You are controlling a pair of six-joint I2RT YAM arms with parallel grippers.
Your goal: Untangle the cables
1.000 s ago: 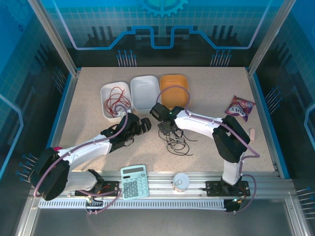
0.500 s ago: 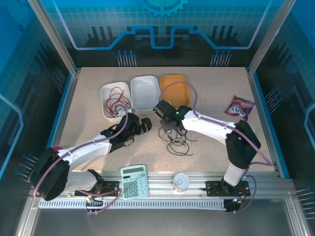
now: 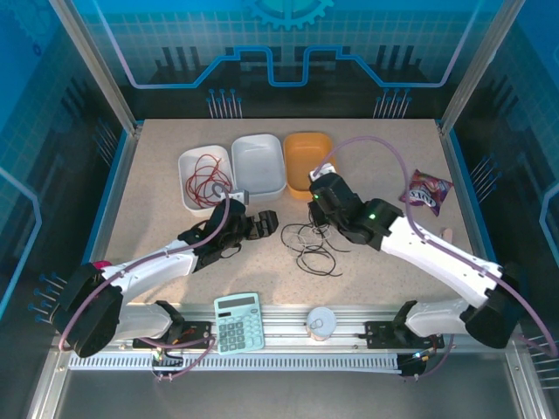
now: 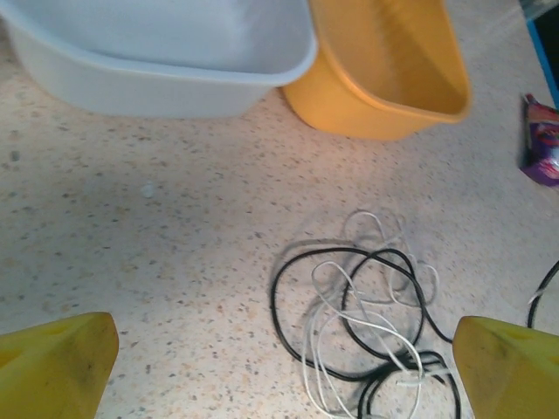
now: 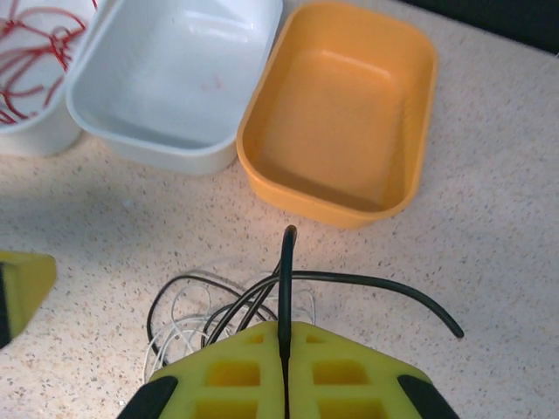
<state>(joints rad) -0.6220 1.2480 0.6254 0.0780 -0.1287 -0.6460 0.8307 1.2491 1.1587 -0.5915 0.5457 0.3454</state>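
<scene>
The black cable in my right gripper (image 4: 542, 291) will keep its arched loops when I carry it, because the black cables bend in wide smooth curves (image 4: 277, 297).
A loose tangle of black and white cables (image 3: 311, 247) lies mid-table in front of the bins; in the left wrist view the cables (image 4: 367, 336) sit between and just ahead of my yellow fingertips (image 4: 54, 367). My left gripper (image 3: 267, 223) stands open just left of the pile, holding nothing. My right gripper (image 3: 319, 194) hovers between the pile and the orange bin (image 3: 307, 157), shut on a black cable (image 5: 286, 279) that rises from the tangle and sticks out past the fingers (image 5: 227, 371). Red cables (image 3: 207, 179) lie in the left white bin.
Left white bin (image 3: 187, 199), middle white bin (image 3: 258, 148) and the orange bin stand side by side at the back. A snack bag (image 3: 427, 190) lies at the right. A calculator (image 3: 238, 321) and a small white cup (image 3: 320, 323) sit on the front rail.
My right gripper shut on a black cable and swung right and back toward the orange bin, its arm stretching out to the right. The left arm barely moved.
</scene>
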